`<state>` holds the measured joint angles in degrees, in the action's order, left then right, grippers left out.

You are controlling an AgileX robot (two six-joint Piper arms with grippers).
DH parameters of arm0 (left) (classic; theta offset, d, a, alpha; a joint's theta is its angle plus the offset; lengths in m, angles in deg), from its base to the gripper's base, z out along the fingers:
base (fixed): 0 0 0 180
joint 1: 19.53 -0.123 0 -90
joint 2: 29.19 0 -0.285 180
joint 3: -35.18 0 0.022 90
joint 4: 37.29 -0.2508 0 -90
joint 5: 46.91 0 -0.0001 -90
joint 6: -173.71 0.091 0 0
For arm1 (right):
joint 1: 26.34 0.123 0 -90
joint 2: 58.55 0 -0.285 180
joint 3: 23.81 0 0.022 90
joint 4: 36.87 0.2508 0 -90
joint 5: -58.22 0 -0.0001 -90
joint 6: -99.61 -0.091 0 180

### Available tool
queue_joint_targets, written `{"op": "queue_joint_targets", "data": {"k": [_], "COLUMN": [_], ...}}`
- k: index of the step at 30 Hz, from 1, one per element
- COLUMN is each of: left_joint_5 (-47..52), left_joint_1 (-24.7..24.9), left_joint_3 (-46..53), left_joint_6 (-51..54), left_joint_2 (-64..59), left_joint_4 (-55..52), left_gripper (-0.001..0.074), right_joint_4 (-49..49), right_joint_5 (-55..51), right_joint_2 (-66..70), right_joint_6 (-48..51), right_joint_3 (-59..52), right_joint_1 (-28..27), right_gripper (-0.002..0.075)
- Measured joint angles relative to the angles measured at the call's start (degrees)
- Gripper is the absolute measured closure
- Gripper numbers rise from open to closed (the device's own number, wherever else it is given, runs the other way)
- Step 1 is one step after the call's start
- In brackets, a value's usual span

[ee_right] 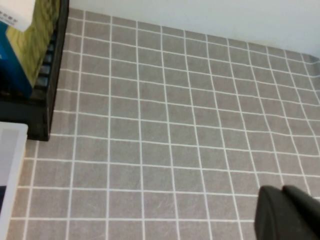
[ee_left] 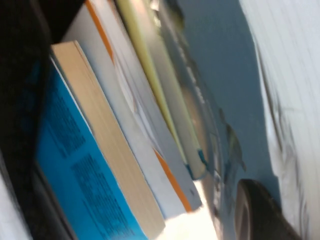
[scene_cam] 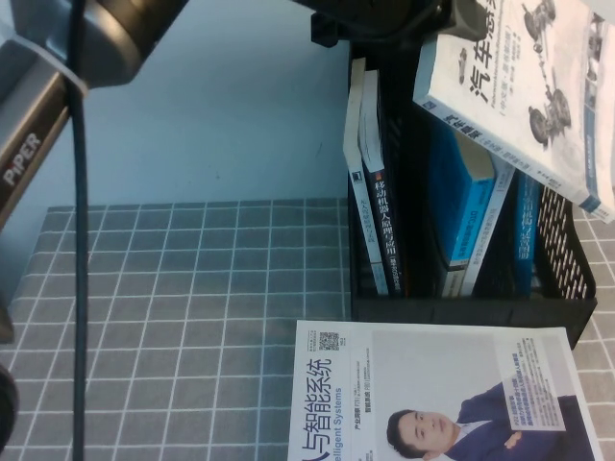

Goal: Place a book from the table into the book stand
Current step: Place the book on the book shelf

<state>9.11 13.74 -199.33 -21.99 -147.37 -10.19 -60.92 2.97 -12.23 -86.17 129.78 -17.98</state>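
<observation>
My left gripper keeps tipping the book upright into the open gap (scene_cam: 544, 269) beside the last blue book until it stands, because the car book's spine (scene_cam: 509, 154) faces front.
The book (scene_cam: 538, 82), white with a big black Chinese title and grey car-part pictures, hangs tilted in the air above the right end of the black book stand (scene_cam: 461, 303). My left gripper (scene_cam: 450, 19) reaches across the top of the high view and is shut on the book's upper edge. In the left wrist view one dark finger (ee_left: 260, 215) lies against the blue-grey back cover, with the stand's books below. My right gripper (ee_right: 287, 215) is shut and empty, high over the grey grid table (ee_right: 175, 125) beside the stand (ee_right: 45, 100).
The stand holds a white-spined and a black-spined book (scene_cam: 370, 182) on its left and blue books (scene_cam: 461, 192) in the middle and right. A white book showing a suited man (scene_cam: 432, 394) lies flat on the table (scene_cam: 192, 317) in front of the stand.
</observation>
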Motion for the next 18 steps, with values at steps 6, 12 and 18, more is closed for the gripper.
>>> {"op": "queue_joint_targets", "data": {"k": [6, 12, 18], "left_joint_5": [4.0, 3.5, 3.9], "left_joint_1": [4.3, 9.5, 14.6], "left_joint_3": [-8.6, -9.9, -10.0], "left_joint_6": [-9.1, -15.3, -22.1], "left_joint_2": [-3.4, -3.8, -3.9], "left_joint_4": [-13.5, -26.2, -38.8], "left_gripper": [0.0622, 0.0622, 0.0623], "right_joint_4": [2.5, 5.8, 10.4], "right_joint_5": [0.0, 0.1, 2.3], "right_joint_2": [0.0, 0.0, 0.0], "right_joint_6": [0.0, 0.1, 0.2], "right_joint_3": [0.0, 0.0, 0.0], "right_joint_1": [0.0, 0.0, 0.0], "right_gripper": [0.0729, 0.0729, 0.0729]}}
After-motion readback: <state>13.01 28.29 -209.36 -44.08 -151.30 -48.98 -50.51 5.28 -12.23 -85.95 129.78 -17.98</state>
